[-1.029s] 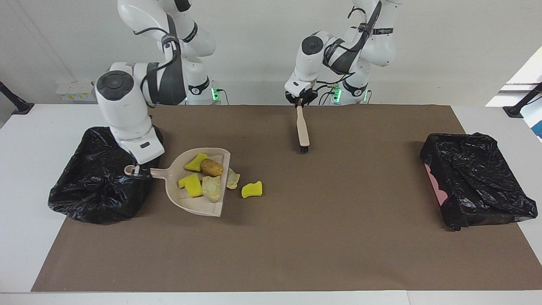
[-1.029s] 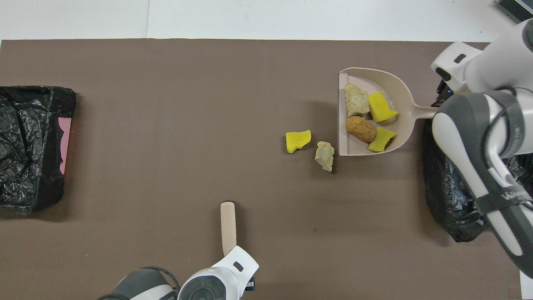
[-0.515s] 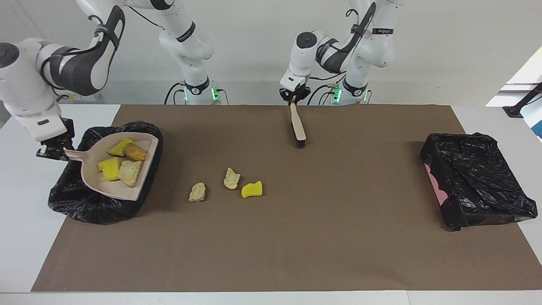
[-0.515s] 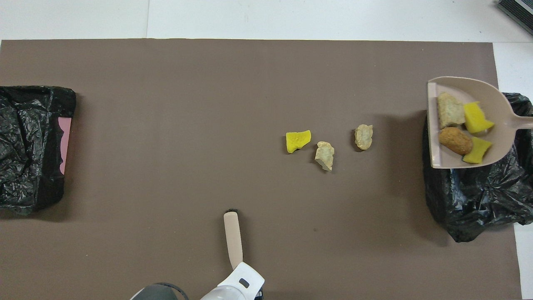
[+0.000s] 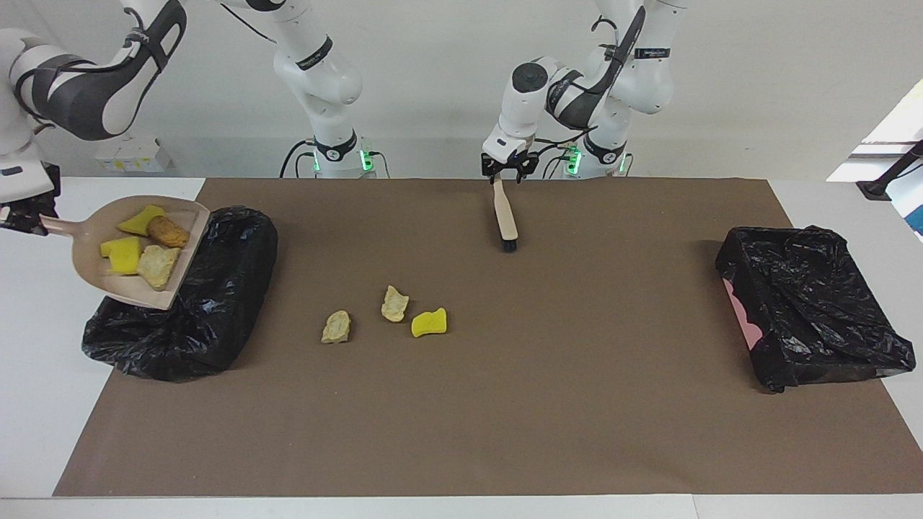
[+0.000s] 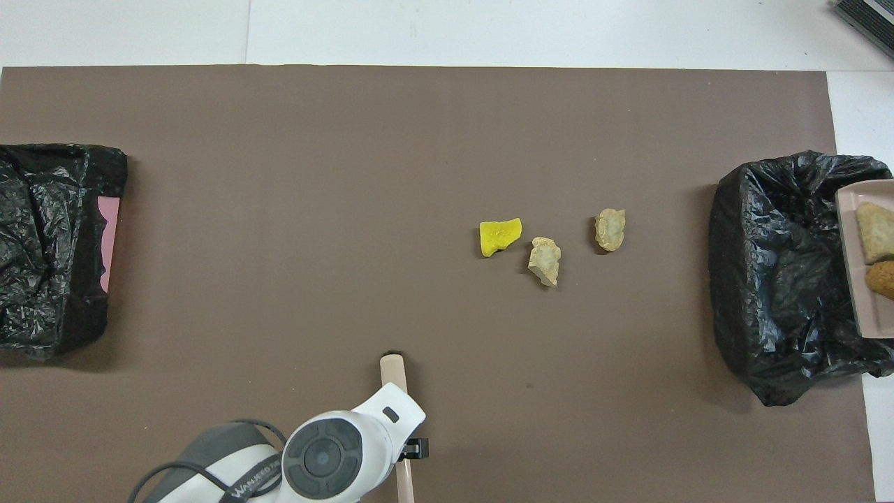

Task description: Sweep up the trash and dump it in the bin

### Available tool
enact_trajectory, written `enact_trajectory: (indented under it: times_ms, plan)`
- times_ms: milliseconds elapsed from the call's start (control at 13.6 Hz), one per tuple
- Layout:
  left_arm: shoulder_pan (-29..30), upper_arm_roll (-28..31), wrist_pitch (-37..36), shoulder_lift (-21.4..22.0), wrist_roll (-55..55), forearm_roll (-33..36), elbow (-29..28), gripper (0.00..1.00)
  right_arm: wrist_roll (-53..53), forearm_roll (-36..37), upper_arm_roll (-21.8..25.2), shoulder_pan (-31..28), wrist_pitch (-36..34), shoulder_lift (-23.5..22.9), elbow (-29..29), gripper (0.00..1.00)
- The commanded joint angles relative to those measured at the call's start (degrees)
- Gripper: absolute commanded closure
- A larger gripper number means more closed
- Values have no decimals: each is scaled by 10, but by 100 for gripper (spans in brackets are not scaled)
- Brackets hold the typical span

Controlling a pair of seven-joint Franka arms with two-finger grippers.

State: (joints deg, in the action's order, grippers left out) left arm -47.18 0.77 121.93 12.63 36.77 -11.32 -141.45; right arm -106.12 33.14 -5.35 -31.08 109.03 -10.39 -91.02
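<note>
Next, my right gripper tips the loaded dustpan [image 5: 96, 256] so that the trash slides into the bin, as the dustpan's front edge is already over the bin's opening [image 5: 226, 269].
My right gripper [image 5: 27, 216] is shut on the handle of the beige dustpan [image 5: 115, 277]. It holds the pan raised and tilted over the outer edge of the black-bagged bin [image 5: 209, 317] at the right arm's end. Several trash lumps [image 5: 157, 265], yellow and bread-like, lie in the pan. Three more lie on the brown mat: a beige lump [image 5: 336, 326], another beige lump [image 5: 394, 303] and a yellow chunk [image 5: 428, 322]. My left gripper [image 5: 509, 174] stands open around the handle end of the brush [image 5: 505, 216], which lies on the mat near the robots.
A second black-bagged bin [image 5: 807, 303] with a pink rim showing sits at the left arm's end. In the overhead view only an edge of the dustpan [image 6: 866, 307] shows, beside the bin [image 6: 775, 279]. The loose yellow chunk [image 6: 500, 236] lies mid-mat.
The right arm lifted the loaded dustpan off the mat and carried it up over the bin's outer edge. Two beige lumps stayed on the mat. The left gripper opened on the brush handle.
</note>
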Motion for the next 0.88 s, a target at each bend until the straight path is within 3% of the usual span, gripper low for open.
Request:
enact_trajectory:
  times_ms: [0,221,441,588,809]
  plan:
    - [60,-2,-51,-23,-63,44,80,0,72,78,-6,3,71,76,-131,100]
    - [138,-2,-73,-23,-135,64,158,0,197,179,-6,26,108,135,-231,100]
    - [225,-3,-178,-43,-284,89,285,0,209,269,-6,25,108,138,-230,100]
    - [266,-2,-237,-66,-317,96,367,0,209,350,-6,23,109,143,-218,100]
    - [336,-1,-306,-69,-375,100,474,0,206,368,-5,22,109,159,-203,100]
